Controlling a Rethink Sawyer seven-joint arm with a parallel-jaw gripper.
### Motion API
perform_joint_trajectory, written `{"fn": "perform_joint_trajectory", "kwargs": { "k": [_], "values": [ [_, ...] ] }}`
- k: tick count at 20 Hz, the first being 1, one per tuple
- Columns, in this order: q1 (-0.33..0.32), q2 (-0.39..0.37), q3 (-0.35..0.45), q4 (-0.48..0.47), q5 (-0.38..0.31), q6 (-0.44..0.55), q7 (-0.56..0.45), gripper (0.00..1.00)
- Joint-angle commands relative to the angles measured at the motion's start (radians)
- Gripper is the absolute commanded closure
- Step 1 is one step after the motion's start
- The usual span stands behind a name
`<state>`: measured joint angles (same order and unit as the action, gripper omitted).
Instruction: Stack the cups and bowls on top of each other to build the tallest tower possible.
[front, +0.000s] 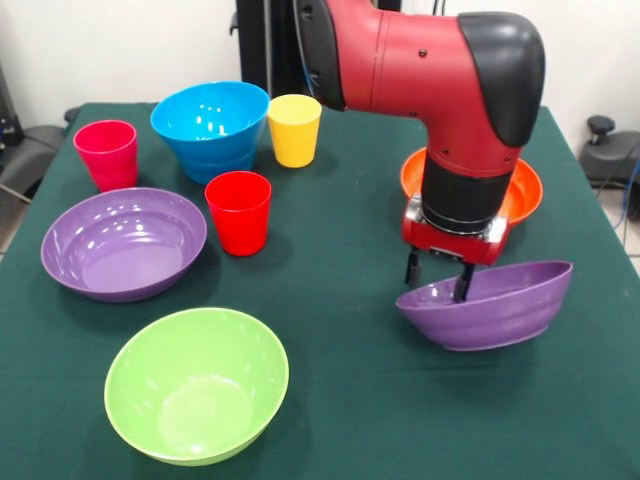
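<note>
My gripper's fingers are on both sides of just the end (438, 283) of the tilted purple bowl (488, 312). The bowl's raised side will swing down when I lift the bowl.
My gripper (437, 277) hangs over the left end of a purple bowl (500, 305) at the right of the table. The fingers stand apart: one dips inside the bowl, the other is just outside its far rim. That bowl sits tilted, its left side low. An orange bowl (522, 195) lies behind my arm. A second purple bowl (123, 243) is at the left and a lime green bowl (197, 383) at the front. A blue bowl (210, 120) sits nested in another blue bowl (218, 166) at the back. The pink cup (106, 153), red cup (238, 212) and yellow cup (294, 130) stand upright nearby.
The table is covered in dark green cloth (350, 400). Its edges run close past the left purple bowl and along the right side. A black stand (600, 130) shows beyond the right edge.
</note>
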<state>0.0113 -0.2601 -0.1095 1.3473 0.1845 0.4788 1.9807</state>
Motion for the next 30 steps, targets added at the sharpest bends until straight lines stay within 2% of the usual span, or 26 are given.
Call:
{"fn": "perform_joint_trajectory", "kwargs": {
  "k": [1, 9, 14, 21, 22, 30],
  "values": [
    [0.014, 0.021, 0.088, -0.025, -0.029, -0.037, 0.073, 0.00],
    [0.021, 0.018, 0.080, -0.041, -0.018, -0.019, 0.083, 0.00],
    [0.019, 0.001, 0.087, -0.011, -0.016, -0.041, 0.090, 0.00],
    [0.037, -0.011, 0.044, -0.034, -0.032, -0.033, 0.093, 0.00],
    [0.038, -0.010, 0.041, -0.033, -0.031, -0.034, 0.094, 1.00],
    [0.050, -0.009, 0.023, -0.037, -0.031, -0.026, 0.101, 1.00]
  ]
}}
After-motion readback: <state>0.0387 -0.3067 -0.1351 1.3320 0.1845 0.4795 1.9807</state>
